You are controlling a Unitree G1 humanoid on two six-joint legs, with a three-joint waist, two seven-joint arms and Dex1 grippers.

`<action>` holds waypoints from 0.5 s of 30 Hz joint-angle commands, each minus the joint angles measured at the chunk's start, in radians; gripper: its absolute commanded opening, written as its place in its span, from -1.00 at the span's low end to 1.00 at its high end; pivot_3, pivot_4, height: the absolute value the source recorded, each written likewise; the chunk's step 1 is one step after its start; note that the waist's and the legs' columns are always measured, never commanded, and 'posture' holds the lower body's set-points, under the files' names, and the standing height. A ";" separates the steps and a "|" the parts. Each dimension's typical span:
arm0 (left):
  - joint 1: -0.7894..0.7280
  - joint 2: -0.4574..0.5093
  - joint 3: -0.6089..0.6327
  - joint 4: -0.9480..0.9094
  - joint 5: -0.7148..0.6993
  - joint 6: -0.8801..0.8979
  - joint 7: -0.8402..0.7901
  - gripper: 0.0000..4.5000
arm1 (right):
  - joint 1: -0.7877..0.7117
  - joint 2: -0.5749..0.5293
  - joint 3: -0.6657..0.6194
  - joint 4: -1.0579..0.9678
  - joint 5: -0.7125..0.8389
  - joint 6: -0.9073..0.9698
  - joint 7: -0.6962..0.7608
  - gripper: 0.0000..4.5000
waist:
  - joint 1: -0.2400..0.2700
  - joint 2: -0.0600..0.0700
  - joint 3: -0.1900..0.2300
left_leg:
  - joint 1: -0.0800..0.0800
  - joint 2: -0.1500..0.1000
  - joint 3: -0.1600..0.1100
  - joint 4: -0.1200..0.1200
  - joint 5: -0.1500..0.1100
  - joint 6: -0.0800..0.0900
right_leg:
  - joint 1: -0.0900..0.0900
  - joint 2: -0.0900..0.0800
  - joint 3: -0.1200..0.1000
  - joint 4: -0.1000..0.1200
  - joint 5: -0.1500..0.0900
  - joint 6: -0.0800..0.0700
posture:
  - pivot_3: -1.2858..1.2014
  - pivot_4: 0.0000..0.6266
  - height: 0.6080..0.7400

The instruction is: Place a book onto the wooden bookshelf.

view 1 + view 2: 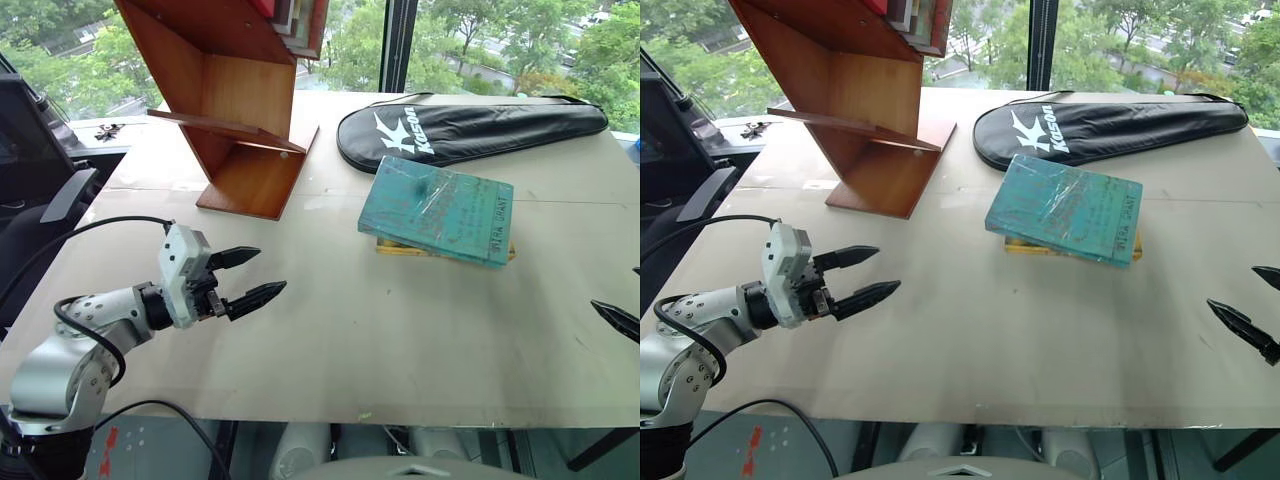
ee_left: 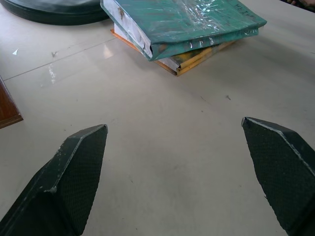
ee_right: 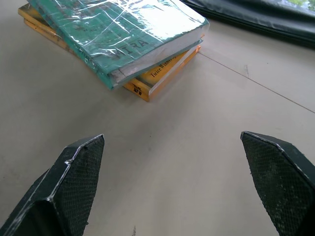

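The yellow-orange paperback should turn along underneath when the robot pushes the teal-green book (image 1: 438,207) around, because the paperback's edge (image 1: 400,248) shows directly under the top of the stack.
The teal-green book (image 1: 440,208) lies flat in its glossy wrap on top of a yellow-orange paperback (image 3: 162,69), right of the table's middle. The wooden bookshelf (image 1: 235,100), reddish-brown with slanted boards, stands at the back left. My left gripper (image 1: 248,275) hovers open over the near left of the table, its tips aimed toward the books and well short of them. At the right edge my right gripper (image 1: 1252,302) is open too, apart from the book. Both wrist views look between spread fingers at the book (image 2: 187,22) stack.
A black racket bag (image 1: 470,128) lies along the back of the table behind the books. A black chair (image 1: 40,170) stands off the table's left side. Bare tabletop (image 1: 380,330) spreads between the grippers and the books.
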 commanded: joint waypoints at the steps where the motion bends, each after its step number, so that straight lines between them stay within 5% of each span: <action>1: -0.048 0.008 -0.002 -0.047 -0.015 0.000 0.011 1.00 | -0.057 0.018 0.032 -0.044 0.005 0.003 -0.062 0.95 | 0.000 0.000 0.000 | 0.000 0.000 0.000 0.000 0.000 0.000 | 0.000 0.000 0.000 0.000 0.000 0.000 | 0.03 -0.52 1.00; 7: -0.138 -0.001 -0.072 -0.152 -0.049 0.036 0.036 1.00 | -0.269 -0.002 0.219 -0.117 -0.004 0.295 -0.326 0.95 | -0.002 0.000 0.000 | 0.000 0.000 0.000 0.000 0.000 0.000 | 0.000 -0.001 0.001 0.000 0.000 0.000 | 0.03 -0.52 1.00; 9: -0.144 0.001 -0.092 -0.183 -0.049 0.038 0.040 1.00 | -0.377 -0.011 0.287 -0.089 -0.015 0.380 -0.394 0.70 | -0.003 0.001 0.000 | -0.001 0.000 0.001 0.000 0.002 -0.004 | -0.002 0.000 0.001 0.001 0.000 0.000 | 0.03 -0.52 1.00; 15: -0.146 -0.025 -0.118 -0.218 -0.063 0.050 0.082 1.00 | -0.782 -0.032 0.604 0.162 -0.233 0.529 -0.567 -0.54 | -0.011 0.001 0.000 | -0.003 -0.001 0.002 0.000 0.003 -0.004 | -0.005 0.001 0.001 0.001 0.000 0.000 | 0.03 -0.52 1.00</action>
